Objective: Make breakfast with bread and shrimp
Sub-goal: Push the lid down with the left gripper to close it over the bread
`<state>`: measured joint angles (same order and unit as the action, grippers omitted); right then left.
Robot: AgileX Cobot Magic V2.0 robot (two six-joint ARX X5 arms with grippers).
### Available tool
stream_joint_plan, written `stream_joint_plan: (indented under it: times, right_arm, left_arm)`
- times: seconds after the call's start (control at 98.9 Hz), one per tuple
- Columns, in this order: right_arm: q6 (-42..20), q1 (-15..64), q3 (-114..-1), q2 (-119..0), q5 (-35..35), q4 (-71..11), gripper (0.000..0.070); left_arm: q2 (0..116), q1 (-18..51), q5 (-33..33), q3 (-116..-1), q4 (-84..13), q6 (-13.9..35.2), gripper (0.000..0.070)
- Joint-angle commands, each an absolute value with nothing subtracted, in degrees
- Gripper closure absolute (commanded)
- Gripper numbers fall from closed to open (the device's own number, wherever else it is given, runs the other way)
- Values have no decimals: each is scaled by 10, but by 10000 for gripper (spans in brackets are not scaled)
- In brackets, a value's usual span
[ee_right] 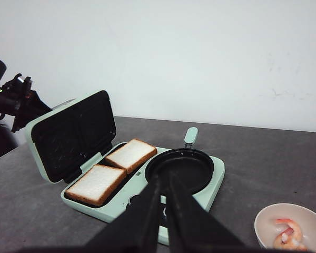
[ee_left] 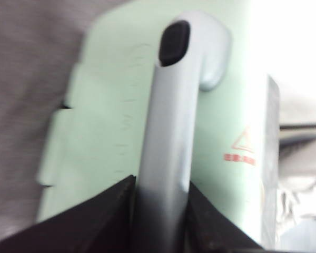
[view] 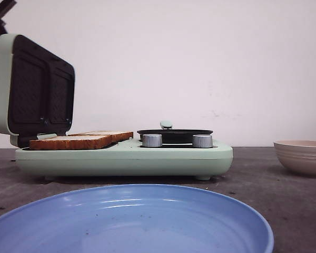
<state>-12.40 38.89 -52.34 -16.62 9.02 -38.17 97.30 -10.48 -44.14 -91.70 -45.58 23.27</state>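
Both bread slices [ee_right: 97, 183] lie flat on the lower plate [ee_right: 120, 191], so the robot's left gripper should keep swinging the lid down by its grey handle until the lid rests on them.
Two bread slices [view: 68, 141] [view: 108, 135] lie side by side on the lower plate of an open mint-green sandwich maker [view: 126, 158]; in the right wrist view they are the nearer slice [ee_right: 97, 182] and the farther slice [ee_right: 130, 154]. Orange-red shrimp [ee_right: 287, 236] lie in a pale bowl [ee_right: 267, 219]. My left gripper [ee_left: 160, 185] is shut on the grey handle [ee_left: 171, 105] of the raised lid [view: 39, 89]; its arm shows behind the lid [ee_right: 16, 100]. My right gripper [ee_right: 164, 178] is shut and empty, in the air well in front of the maker.
A black round pan [view: 175, 135] with a mint handle sits on the maker's right half, behind two grey knobs [view: 152, 140]. A blue plate [view: 200, 211] lies nearest the camera. The beige bowl [view: 303, 157] stands at the right on the dark table.
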Motion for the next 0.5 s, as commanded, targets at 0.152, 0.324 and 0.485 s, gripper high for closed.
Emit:
stream_joint_plan:
  times: [0.152,0.324,0.485]
  right_arm:
    - [-124,392,-528,-168,91,-377,693]
    - [-124,392,-528,-168,91,-377,693]
    - [-124,392,-528,-168,91,-377,693]
  left_arm:
    - [983,-38,-437,-927,-425,250,698]
    - [983,21,-390,-927,-392,249,697]
    - [987,77,-302,-927,-369,240,697]
